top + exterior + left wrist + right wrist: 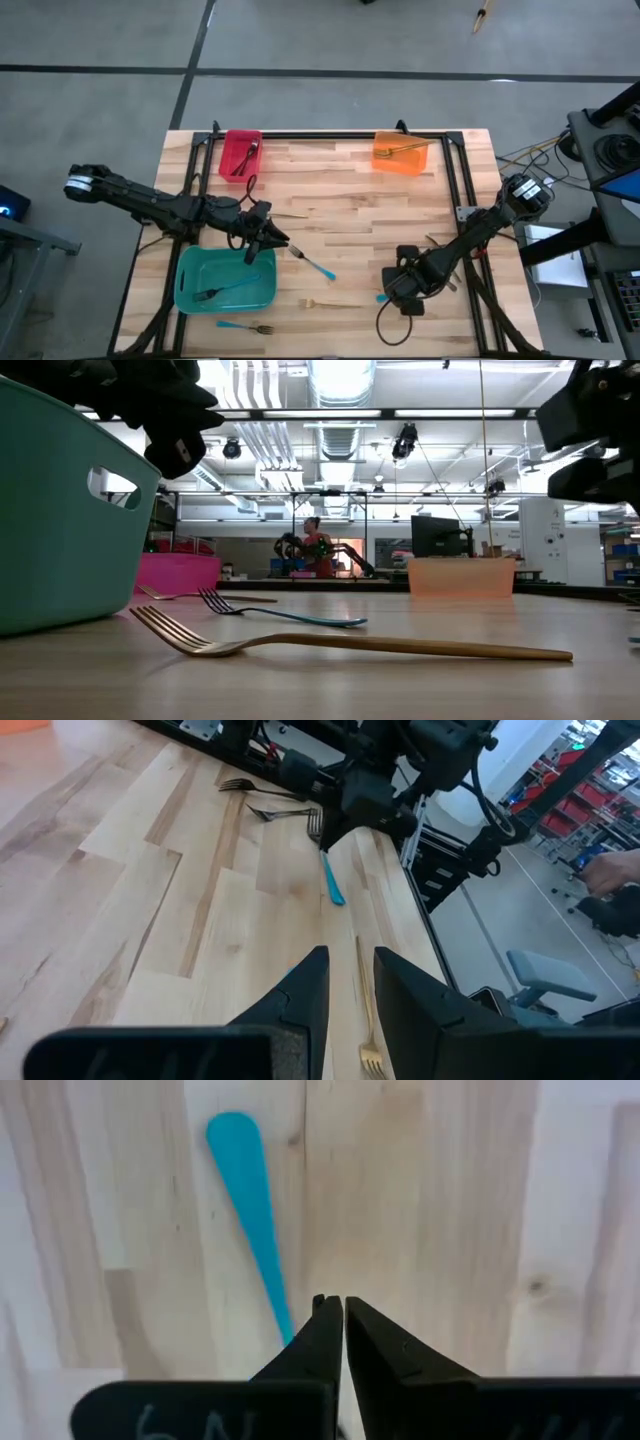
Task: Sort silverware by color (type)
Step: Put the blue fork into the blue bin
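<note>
The robot's right fingers are closed beside the blue-handled fork point(262, 1240), so next the right gripper opens them, closes them around its handle point(284, 1318) and raises the fork toward the left gripper.
My right gripper point(402, 292) points down at the table's near right, shut on a blue-handled fork point(250, 1210) whose handle sticks out toward the table's left point(382, 297). My left gripper point(272, 240) hangs open and empty over the far right corner of the teal bin point(250, 272), which holds one fork point(215, 292). Another blue-handled fork point(312, 263), a gold fork point(330, 303) and a third fork point(245, 327) lie flat on the wood. Two dark forks point(265, 800) lie beyond my right gripper. My right gripper comes at the blue-handled fork from above, fingers pointing down and lying across it. The handle's narrow end point(288, 1330) runs in behind one fingertip point(318, 1330), which hides the place of contact. The fork slants, head point(314, 821) by the fingers, handle end point(336, 898) lower.
A red bin point(228, 140) with dark forks stands at the far left and an orange bin point(400, 162) with a gold fork at the far right. A black frame point(460, 190) runs along the table's edges. Bare wood lies at the table's middle.
</note>
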